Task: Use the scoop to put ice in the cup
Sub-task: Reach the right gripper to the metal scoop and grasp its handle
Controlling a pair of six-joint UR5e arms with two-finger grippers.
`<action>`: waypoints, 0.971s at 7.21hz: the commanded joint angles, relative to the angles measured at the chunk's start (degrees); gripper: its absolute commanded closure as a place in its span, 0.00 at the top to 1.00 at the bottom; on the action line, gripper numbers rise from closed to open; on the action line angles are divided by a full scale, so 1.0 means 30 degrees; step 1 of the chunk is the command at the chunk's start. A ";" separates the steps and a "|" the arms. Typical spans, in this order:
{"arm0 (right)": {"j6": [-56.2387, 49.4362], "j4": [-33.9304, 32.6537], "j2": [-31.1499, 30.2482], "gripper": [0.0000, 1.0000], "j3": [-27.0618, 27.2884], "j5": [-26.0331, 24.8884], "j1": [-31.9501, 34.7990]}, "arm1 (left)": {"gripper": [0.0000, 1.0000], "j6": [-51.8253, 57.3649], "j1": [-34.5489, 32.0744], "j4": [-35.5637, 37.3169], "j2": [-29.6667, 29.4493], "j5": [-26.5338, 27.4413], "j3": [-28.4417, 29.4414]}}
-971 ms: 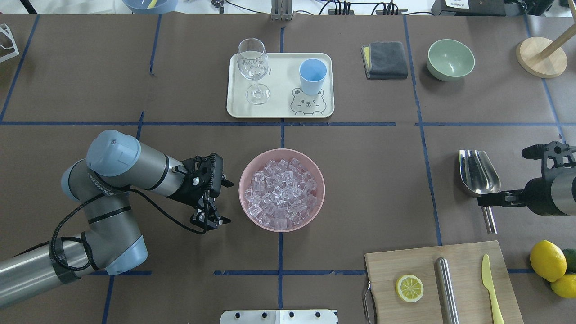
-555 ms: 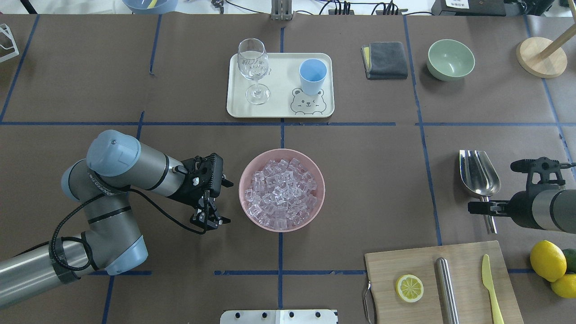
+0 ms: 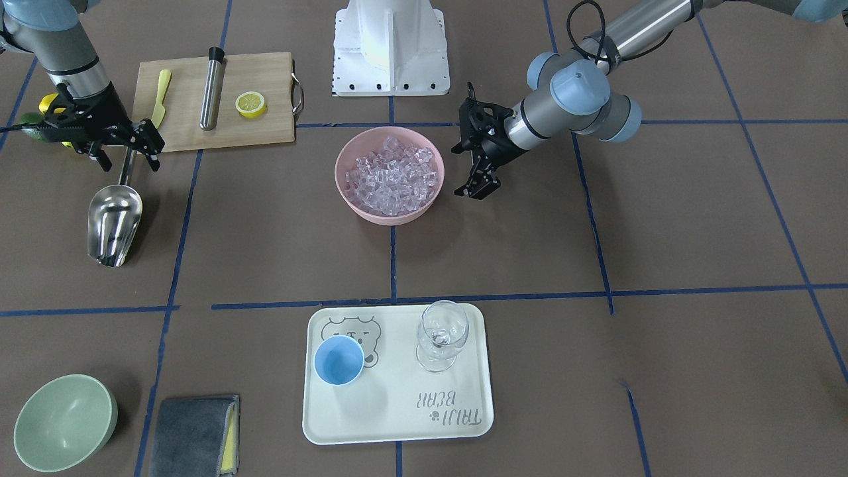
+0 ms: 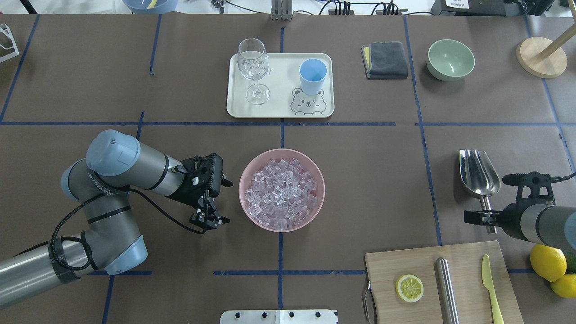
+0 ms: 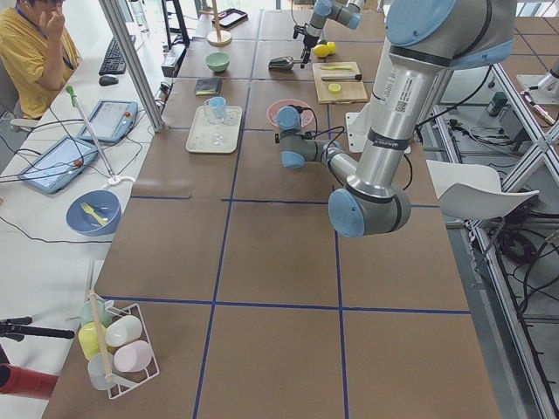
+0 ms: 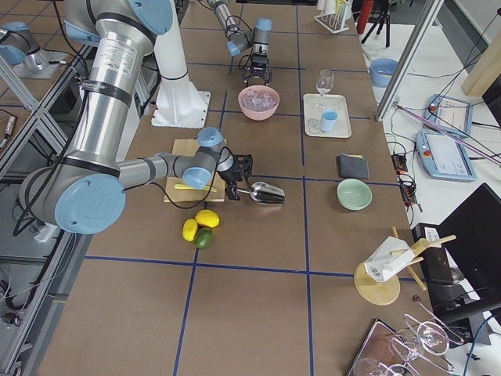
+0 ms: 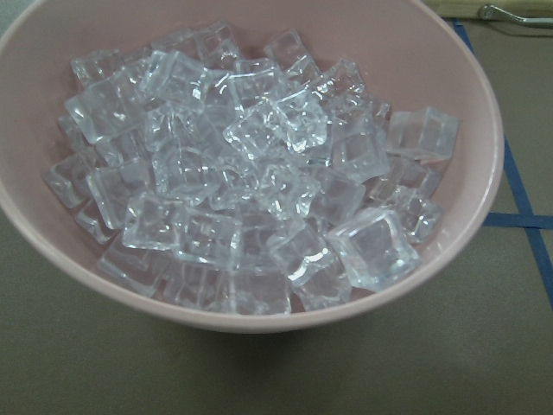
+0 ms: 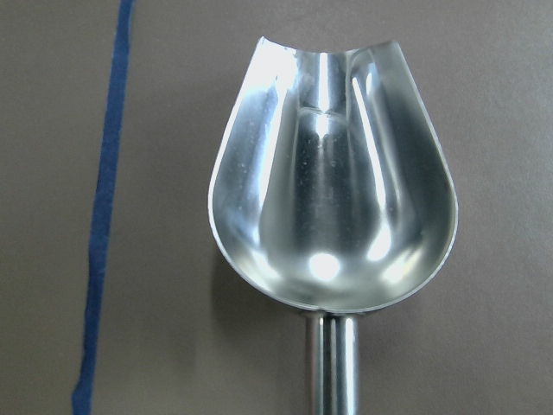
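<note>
The ice (image 3: 389, 187) should come loose and collect inside the steel scoop when I push the scoop into the pink bowl, because separate cubes (image 3: 417, 158) lie piled up at odd angles.
The steel scoop (image 4: 479, 173) lies on the table at the right, trough away from the robot; it fills the right wrist view (image 8: 333, 216). My right gripper (image 4: 487, 219) is open, its fingers on either side of the rod handle (image 3: 126, 169). The ice (image 4: 281, 193) fills a pink bowl (image 4: 241, 186) at the table's middle and shows close up in the left wrist view (image 7: 251, 173). My left gripper (image 4: 209, 221) hangs open and empty just left of the bowl. The light-blue cup (image 4: 312, 74) stands upright and empty on a cream tray (image 4: 279, 110).
A wine glass (image 4: 253, 67) stands on the tray beside the cup. A grey cloth (image 4: 384, 60) and a green bowl (image 4: 450, 58) lie at the back right. A cutting board (image 4: 468, 292) with lemon slice, steel cylinder and yellow knife is near the right gripper, and lemons (image 4: 546, 260) are beside it.
My right gripper has slid back along the scoop's handle toward the robot's edge of the table. The scoop and the left arm have not moved.
</note>
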 commanded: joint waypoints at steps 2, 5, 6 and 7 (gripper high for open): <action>0.0005 0.0023 0.0104 0.48 -0.0139 -0.0173 -0.0096 | 1.00 0.0000 -0.0004 -0.0022 0.0004 0.0000 0.0000; -0.0053 0.0052 0.0045 0.00 0.0036 0.0031 -0.0066 | 1.00 -0.0029 -0.0004 -0.0022 0.0033 0.0000 -0.0059; -0.0199 0.0110 -0.0013 0.00 0.0414 0.0032 -0.0008 | 1.00 -0.0029 -0.0004 -0.0022 0.0004 0.0029 -0.0059; -0.0229 0.0081 -0.0158 0.00 0.1172 0.0090 0.0079 | 1.00 0.0000 -0.0004 -0.0022 0.0004 0.0029 -0.0059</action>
